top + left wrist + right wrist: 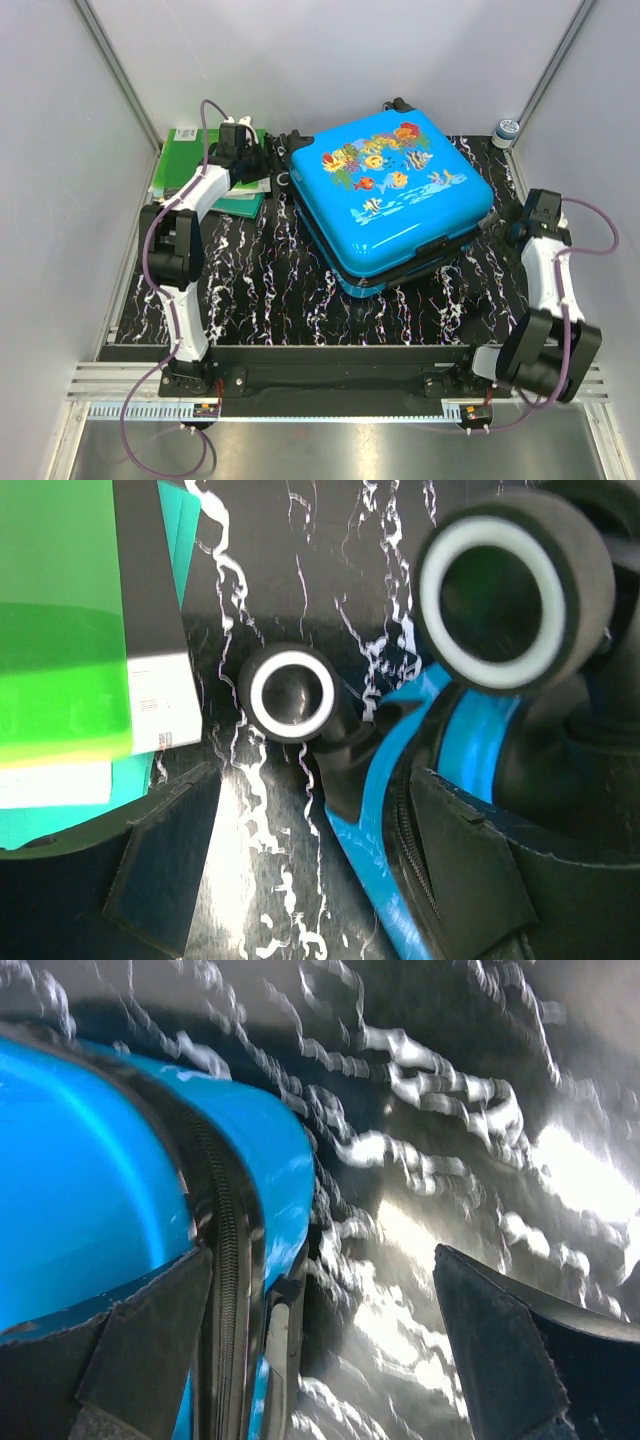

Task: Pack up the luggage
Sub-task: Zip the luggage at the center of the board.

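Observation:
I should raise my left gripper and close it around that black wheel [515, 605], because it is low at the blue shell edge [375, 845] with the upper wheel outside its fingers.
The luggage [390, 195], a bright-blue hard-shell case with a fish print, lies flat mid-table with its lid down and a dark seam along the front. My left gripper [272, 163] is open at its back-left corner. In the left wrist view the gripper [315, 880] straddles the blue shell edge [410, 780] just below two black wheels [292, 692]. My right gripper [507, 232] is open at the case's right side. In the right wrist view the gripper [320, 1360] has its left finger [150, 1350] over the blue shell [80, 1190] by the zip [225, 1260].
Green folders [205, 165] lie at the back left, beside the left gripper, and fill the left of the left wrist view [60, 650]. A small jar [507, 132] stands at the back right corner. Grey walls close in both sides of the black marbled tabletop [260, 280].

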`<act>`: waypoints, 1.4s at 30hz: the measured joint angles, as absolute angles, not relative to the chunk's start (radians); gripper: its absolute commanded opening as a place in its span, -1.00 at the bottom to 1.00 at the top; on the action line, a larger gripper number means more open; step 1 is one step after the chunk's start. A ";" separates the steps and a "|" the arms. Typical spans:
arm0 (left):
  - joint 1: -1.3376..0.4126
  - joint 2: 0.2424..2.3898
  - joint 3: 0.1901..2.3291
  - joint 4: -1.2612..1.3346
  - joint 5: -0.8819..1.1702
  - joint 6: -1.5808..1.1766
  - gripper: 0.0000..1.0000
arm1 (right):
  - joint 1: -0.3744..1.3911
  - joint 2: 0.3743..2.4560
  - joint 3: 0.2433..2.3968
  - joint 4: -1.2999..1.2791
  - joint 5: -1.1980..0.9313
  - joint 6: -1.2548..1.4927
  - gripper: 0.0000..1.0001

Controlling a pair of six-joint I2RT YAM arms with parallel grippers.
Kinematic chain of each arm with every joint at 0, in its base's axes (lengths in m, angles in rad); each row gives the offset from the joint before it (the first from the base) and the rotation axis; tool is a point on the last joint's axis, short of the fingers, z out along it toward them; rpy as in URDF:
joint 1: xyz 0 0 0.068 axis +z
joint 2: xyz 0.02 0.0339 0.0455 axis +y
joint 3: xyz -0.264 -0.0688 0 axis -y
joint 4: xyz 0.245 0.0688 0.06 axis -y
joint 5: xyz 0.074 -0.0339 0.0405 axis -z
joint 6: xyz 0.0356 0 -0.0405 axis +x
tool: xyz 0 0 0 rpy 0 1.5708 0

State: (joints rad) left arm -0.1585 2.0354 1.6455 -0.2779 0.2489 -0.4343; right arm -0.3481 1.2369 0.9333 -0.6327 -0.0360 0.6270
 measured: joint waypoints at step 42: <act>-0.196 2.103 1.821 -0.262 0.273 -1.107 0.68 | -0.347 1.206 1.026 -0.517 -0.084 0.599 0.98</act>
State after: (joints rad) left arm -0.1955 2.1029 1.8214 -0.2619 0.2726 -1.1072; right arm -0.3466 1.2064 1.0260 -0.5167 -0.0841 0.5991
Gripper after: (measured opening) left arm 0.836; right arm 0.992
